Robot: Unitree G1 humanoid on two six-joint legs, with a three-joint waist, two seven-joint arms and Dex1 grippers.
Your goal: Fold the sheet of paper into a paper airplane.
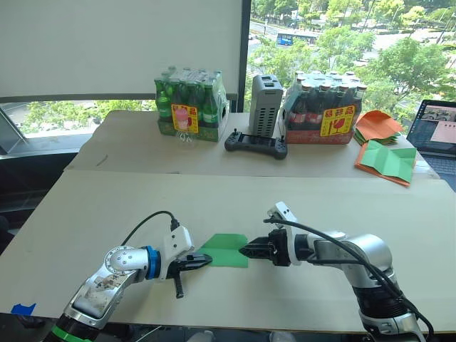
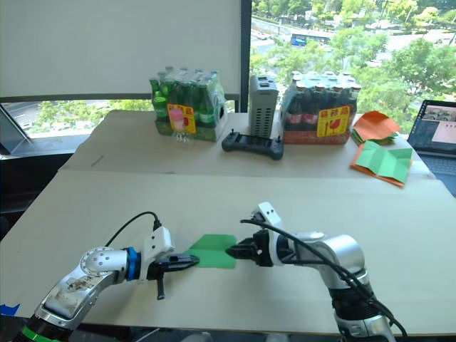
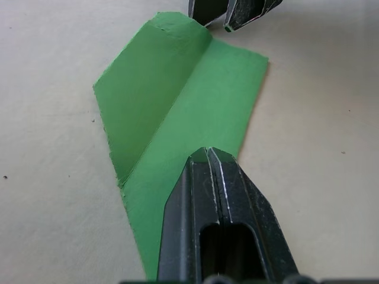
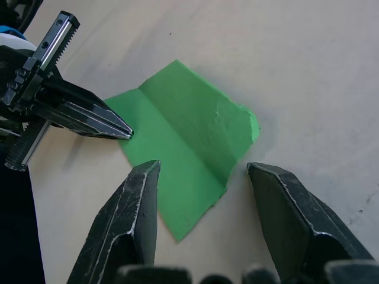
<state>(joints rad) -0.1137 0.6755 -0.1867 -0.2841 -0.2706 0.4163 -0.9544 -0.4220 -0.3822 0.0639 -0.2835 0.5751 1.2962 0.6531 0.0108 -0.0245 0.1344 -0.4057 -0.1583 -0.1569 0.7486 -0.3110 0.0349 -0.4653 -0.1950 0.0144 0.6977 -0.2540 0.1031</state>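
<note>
The sheet of paper has a straight crease [image 4: 179, 136] across it, so the raised flap [image 4: 204, 115] will fold over along that crease when the robot pulls the flap's edge across.
The sheet of paper [image 1: 226, 249] is bright green, folded into a narrow piece with one long crease, and lies on the table near its front edge. One flap [image 3: 148, 89] lifts slightly along the crease. My left gripper [image 1: 206, 261] is shut, and its joined tips [image 3: 207, 155] sit on the paper's left end. Coming from the right, my right gripper [image 1: 244, 251] is open, its two fingers [image 4: 139, 207] spread just off the paper's right edge [image 4: 237, 160] without touching it.
At the back of the table stand a pack of green bottles [image 1: 189, 107], a grey box [image 1: 265, 105], a black controller [image 1: 256, 144] and a pack of dark bottles [image 1: 324, 110]. Orange and green sheets [image 1: 385, 153] and a laptop [image 1: 436, 128] lie far right.
</note>
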